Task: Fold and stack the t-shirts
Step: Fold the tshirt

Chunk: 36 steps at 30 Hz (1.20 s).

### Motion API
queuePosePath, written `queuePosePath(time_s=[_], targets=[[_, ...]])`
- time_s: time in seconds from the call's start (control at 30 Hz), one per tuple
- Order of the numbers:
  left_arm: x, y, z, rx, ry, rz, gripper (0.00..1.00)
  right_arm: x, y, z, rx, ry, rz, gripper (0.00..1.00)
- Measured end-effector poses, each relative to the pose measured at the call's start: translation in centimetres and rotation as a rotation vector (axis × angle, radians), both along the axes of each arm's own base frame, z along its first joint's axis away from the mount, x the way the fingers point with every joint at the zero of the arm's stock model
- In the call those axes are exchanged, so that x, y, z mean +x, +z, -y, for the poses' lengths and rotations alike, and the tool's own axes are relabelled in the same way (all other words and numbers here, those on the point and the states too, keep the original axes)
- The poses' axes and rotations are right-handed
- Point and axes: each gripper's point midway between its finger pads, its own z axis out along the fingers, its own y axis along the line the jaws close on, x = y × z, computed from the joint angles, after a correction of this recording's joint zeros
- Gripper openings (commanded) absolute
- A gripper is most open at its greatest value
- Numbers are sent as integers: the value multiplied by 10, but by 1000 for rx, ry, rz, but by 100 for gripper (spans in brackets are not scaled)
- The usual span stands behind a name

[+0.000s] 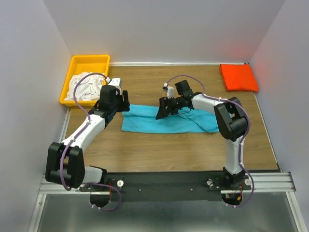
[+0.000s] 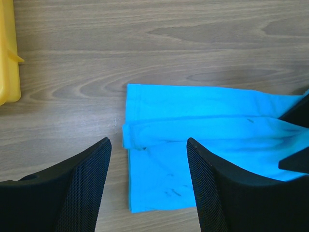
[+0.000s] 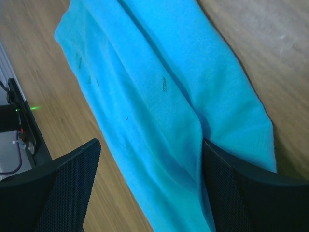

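My right gripper is short of the turquoise-blue t-shirt's rumpled end [image 1: 208,122], which lies crooked, and so should leave that t-shirt's middle and pull that end's outward corner straight.
The turquoise-blue t-shirt [image 1: 169,122] lies on the wooden table, folded into a long strip. My left gripper [image 1: 124,103] is open above its left end; in the left wrist view the shirt's end [image 2: 203,121] lies between the open fingers [image 2: 82,188] of that gripper [image 2: 148,141]. My right gripper [image 1: 163,110] is open over the strip's middle, with cloth [image 3: 145,87] between its jaws [image 3: 150,142]. The orange-red t-shirt [image 1: 238,77] lies folded at the back right. White cloth shirts [image 1: 86,86] lie crumpled in the bin.
A yellow plastic bin [image 1: 90,61] stands at the back left; its edge shows in the left wrist view [image 2: 8,63]. White walls close the table on three sides. Bare wood runs in front of the blue shirt.
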Motion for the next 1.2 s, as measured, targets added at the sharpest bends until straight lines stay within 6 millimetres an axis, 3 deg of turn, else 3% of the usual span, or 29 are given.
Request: queuePosePath(time_s=[0.13,0.43,0.83,1.03,1.2], targets=[[0,-2,0,1,0,-6,72,-13,5,6,-4,4,-8,88],[0,-12,3,-1,-9,-34,72,-16,24,3,34,22,15,88],[-2,-15,5,-12,-11,-43,72,-49,9,-1,39,83,-65,89],[-3,-20,9,-22,-25,-61,72,-59,-1,4,29,86,-95,89],[-6,-29,18,-32,-55,-90,72,-60,3,7,16,71,-81,90]])
